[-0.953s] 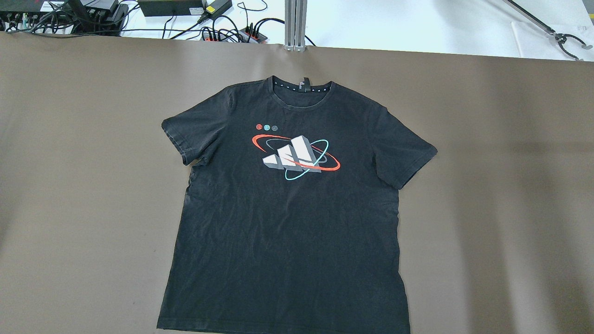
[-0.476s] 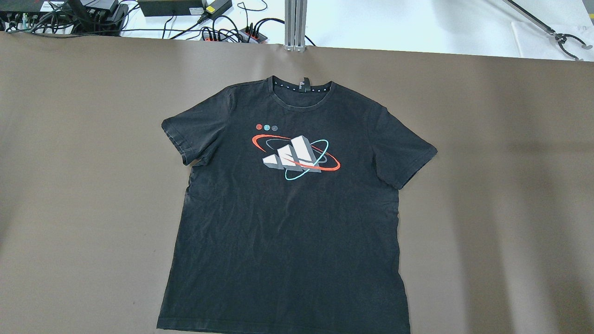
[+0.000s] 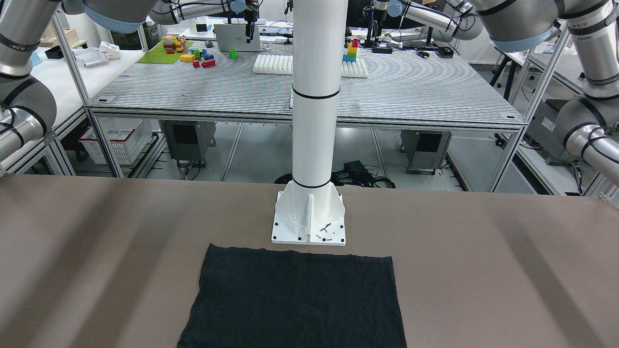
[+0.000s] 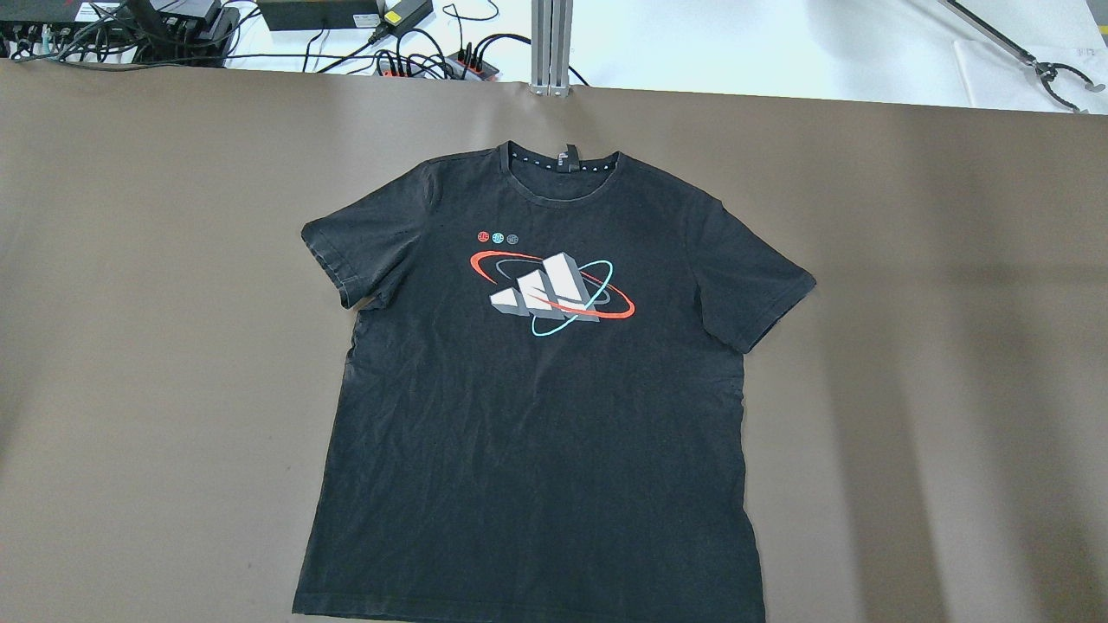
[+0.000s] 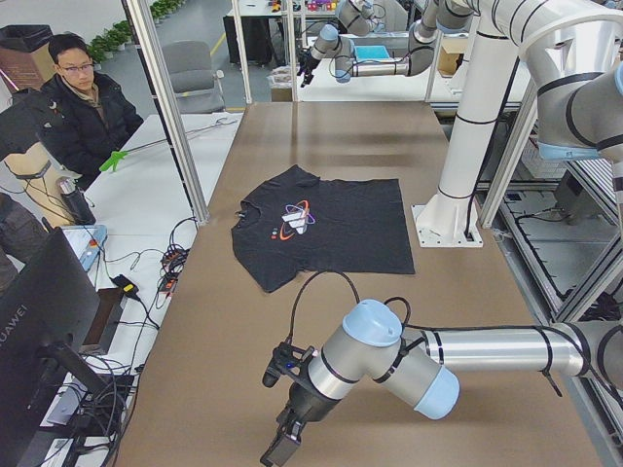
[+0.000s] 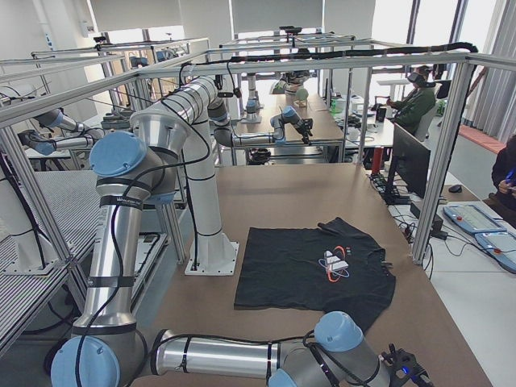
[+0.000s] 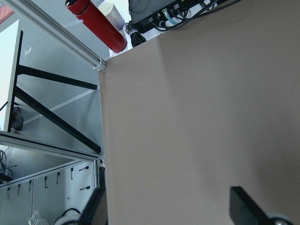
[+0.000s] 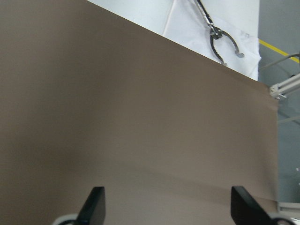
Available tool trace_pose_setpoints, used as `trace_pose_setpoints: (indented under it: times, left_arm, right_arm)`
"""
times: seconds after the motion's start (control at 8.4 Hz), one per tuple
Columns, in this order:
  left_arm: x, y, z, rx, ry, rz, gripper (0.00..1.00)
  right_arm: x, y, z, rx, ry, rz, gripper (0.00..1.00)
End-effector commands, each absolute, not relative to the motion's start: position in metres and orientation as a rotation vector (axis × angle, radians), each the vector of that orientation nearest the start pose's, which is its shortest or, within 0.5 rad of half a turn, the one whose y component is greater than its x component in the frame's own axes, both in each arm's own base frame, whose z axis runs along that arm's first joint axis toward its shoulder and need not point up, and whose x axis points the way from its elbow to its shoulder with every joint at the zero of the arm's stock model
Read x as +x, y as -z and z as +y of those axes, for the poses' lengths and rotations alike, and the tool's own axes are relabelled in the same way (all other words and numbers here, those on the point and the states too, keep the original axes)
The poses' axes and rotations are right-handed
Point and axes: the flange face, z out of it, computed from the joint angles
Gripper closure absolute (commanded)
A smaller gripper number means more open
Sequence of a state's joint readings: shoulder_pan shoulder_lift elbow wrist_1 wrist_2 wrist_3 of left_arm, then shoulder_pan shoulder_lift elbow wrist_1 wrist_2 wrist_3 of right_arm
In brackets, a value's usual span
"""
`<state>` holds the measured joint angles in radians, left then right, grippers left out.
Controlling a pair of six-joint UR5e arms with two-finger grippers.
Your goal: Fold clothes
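Note:
The black T-shirt lies flat and spread out (image 3: 296, 304), so its hem end (image 3: 302, 255) should stay in place when I fold a sleeve inward over the chest.
The clothes are one black T-shirt (image 4: 537, 415) with a white, red and cyan print (image 4: 554, 290) on the chest. It lies flat and face up on the brown table (image 4: 130, 346), collar toward the far edge. In the front-facing view its hem end (image 3: 295, 299) lies just before the white pole's base plate (image 3: 309, 224). My left gripper (image 7: 171, 208) is open over bare table near the table's left corner, far from the shirt (image 5: 321, 229). My right gripper (image 8: 169, 206) is open over bare table at the right end. Neither holds anything.
Cables and power strips (image 4: 415, 52) and an aluminium post (image 4: 551, 43) stand past the far table edge. A grabber tool (image 4: 1052, 73) lies on the white surface at the far right. A red bottle (image 7: 98, 26) stands beyond the left corner. A person (image 5: 83, 107) sits at the side.

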<state>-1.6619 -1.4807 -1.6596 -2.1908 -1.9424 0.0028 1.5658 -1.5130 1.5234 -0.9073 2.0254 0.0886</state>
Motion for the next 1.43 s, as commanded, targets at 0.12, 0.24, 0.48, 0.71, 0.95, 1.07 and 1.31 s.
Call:
trace_pose_setpoints:
  times: [0.12, 0.24, 0.48, 0.71, 0.95, 1.07, 1.31]
  left_arm:
    - [-0.138, -0.605, -0.478, 0.626, -0.032, 0.332, 0.06]
    - [-0.138, -0.605, -0.478, 0.626, -0.03, 0.331, 0.06]
    - [-0.138, -0.603, -0.48, 0.629, -0.029, 0.332, 0.06]
    - [-0.138, -0.602, -0.482, 0.63, -0.029, 0.33, 0.06]
    - [-0.137, -0.6, -0.484, 0.631, -0.031, 0.332, 0.06]
    - [-0.137, -0.6, -0.484, 0.631, -0.031, 0.332, 0.06]
    - [-0.137, -0.601, -0.483, 0.63, -0.031, 0.331, 0.06]
  right_arm:
    - [-0.083, -0.528, -0.6, 0.556, 0.07, -0.659, 0.06]
    - [-0.125, -0.507, -0.608, 0.531, 0.072, -0.696, 0.06]
    - [-0.195, -0.475, -0.608, 0.464, 0.002, -0.785, 0.06]
    - [-0.229, -0.466, -0.619, 0.438, 0.012, -0.8, 0.08]
    - [-0.27, -0.473, -0.622, 0.384, 0.038, -0.798, 0.17]
    - [-0.281, -0.476, -0.62, 0.365, 0.048, -0.791, 0.19]
    - [-0.291, -0.484, -0.617, 0.346, 0.057, -0.785, 0.22]
